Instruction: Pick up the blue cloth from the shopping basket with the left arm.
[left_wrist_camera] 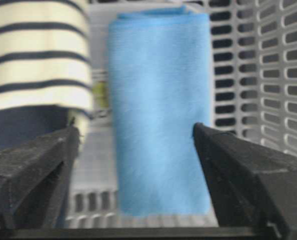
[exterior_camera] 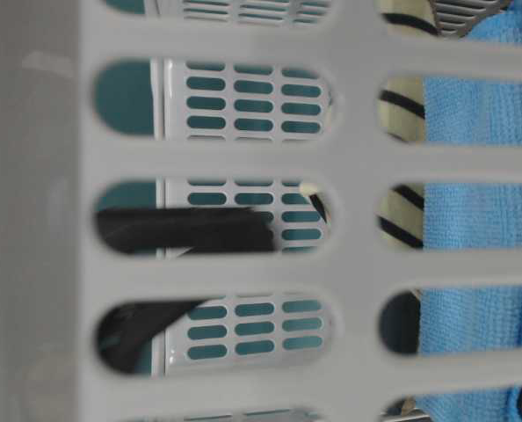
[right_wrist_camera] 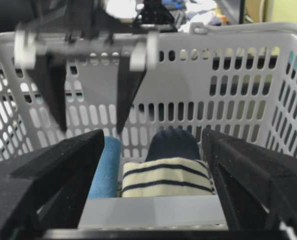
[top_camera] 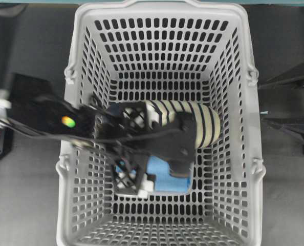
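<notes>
I can see a yellowish print (left_wrist_camera: 101, 96) peeking out next to the blue cloth (top_camera: 166, 177), so I should expect a container hidden under the cloth to stay behind when I lift the cloth.
The blue cloth (top_camera: 165, 178) lies folded on the floor of the grey shopping basket (top_camera: 157, 7), next to the striped slipper (top_camera: 198, 120). My left gripper (top_camera: 131, 146) reaches into the basket from the left and points down over the cloth. In the left wrist view the cloth (left_wrist_camera: 158, 110) fills the gap between the spread jaws of the left gripper (left_wrist_camera: 136, 129), which is open and holds nothing. In the right wrist view the left gripper's fingers (right_wrist_camera: 128, 95) hang just above the cloth (right_wrist_camera: 106, 167). My right gripper (right_wrist_camera: 152, 137) is open and empty at the basket's rim.
The slipper (left_wrist_camera: 38, 55) lies close along the cloth's left side in the left wrist view. The basket's slotted wall (left_wrist_camera: 278, 75) stands close on the cloth's other side. In the table-level view the cloth (exterior_camera: 481, 220) shows through the basket wall (exterior_camera: 243, 158).
</notes>
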Controlling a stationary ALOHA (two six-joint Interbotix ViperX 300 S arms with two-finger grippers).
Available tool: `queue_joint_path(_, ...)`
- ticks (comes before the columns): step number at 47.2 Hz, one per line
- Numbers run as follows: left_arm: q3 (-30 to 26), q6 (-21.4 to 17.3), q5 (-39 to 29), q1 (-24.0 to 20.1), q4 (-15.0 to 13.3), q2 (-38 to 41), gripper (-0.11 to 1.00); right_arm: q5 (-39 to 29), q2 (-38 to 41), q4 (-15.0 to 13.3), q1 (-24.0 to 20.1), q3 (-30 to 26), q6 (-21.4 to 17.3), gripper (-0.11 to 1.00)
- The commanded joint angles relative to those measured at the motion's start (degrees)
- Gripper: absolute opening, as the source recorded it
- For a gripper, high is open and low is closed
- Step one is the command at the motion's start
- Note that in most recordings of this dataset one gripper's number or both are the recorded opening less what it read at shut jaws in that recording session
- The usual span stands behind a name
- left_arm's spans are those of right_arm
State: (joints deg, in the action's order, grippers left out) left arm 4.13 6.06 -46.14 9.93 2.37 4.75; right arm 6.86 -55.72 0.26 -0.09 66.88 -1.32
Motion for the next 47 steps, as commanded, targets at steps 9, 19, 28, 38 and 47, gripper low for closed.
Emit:
queue_joint_path(9, -0.9, 3.9, 0.4, 0.6, 0.3, 4.0, 0.88, 0.5, -0.3, 0.1, 0.0, -1.2, 0.0, 0.76)
queue_joint_path(19, 1.8, 4.5, 2.2, 1.3, 0.2, 6.1, 0.88, 0.5, -0.3, 0.2, 0.0, -1.0, 0.1, 0.76)
queue_joint_path(28, 4.0, 4.5, 5.1, 1.6, 0.2, 6.8, 0.87, 0.6, -0.3, 0.1, 0.1, -0.8, 0.1, 0.75)
queue_joint_path(38, 5.0, 4.5, 6.0, 1.6, 0.2, 6.7, 0.86, 0.6, -0.3, 0.1, 0.2, -0.7, 0.1, 0.74)
queue_joint_path(47, 4.6, 3.6, 6.0, 1.8, 0.2, 6.4, 0.53, 0.6, -0.3, 0.1, 0.2, -0.7, 0.1, 0.74)
